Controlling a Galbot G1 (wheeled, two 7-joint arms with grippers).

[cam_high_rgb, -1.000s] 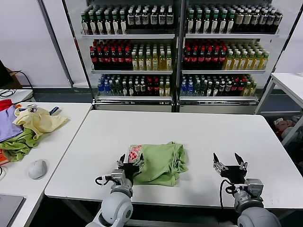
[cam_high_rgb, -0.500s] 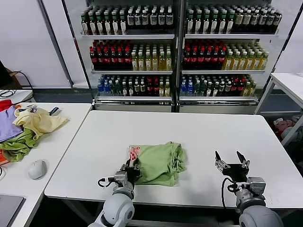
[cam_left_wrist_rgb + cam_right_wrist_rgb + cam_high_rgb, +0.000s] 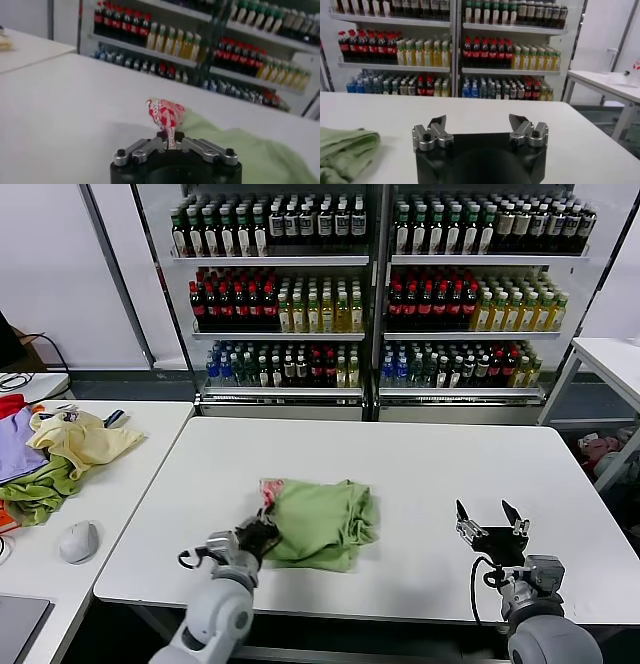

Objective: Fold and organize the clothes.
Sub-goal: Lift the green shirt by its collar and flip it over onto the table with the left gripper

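The printed patch [image 3: 270,490] is in my left gripper, at the left edge of the shirt's green cloth. Next, I lift the shirt by that edge and flip the whole shirt over, so that the patch will lie on the right [image 3: 367,510].
The light green shirt [image 3: 322,522] lies bunched near the front of the white table [image 3: 420,454], its red-and-white patch [image 3: 268,487] at the left end. My left gripper [image 3: 262,531] is shut on the shirt's left edge; in the left wrist view the jaws [image 3: 170,137] pinch the printed patch [image 3: 165,113], which stands up above them, with green cloth [image 3: 250,150] beyond. My right gripper [image 3: 491,518] hovers open over the table's front right, apart from the shirt. In the right wrist view it [image 3: 477,124] holds nothing, and the shirt's edge [image 3: 345,150] shows off to one side.
A side table [image 3: 130,454] on the left carries a pale yellow garment [image 3: 80,439], a heap of green, purple and red cloths [image 3: 30,484] and a grey mouse [image 3: 79,540]. Bottle shelves [image 3: 380,284] stand behind. Another white table [image 3: 610,359] stands at the far right.
My left gripper closed on the shirt's patch edge and drew it left and slightly back, shifting the shirt. The right gripper stayed nearly still.
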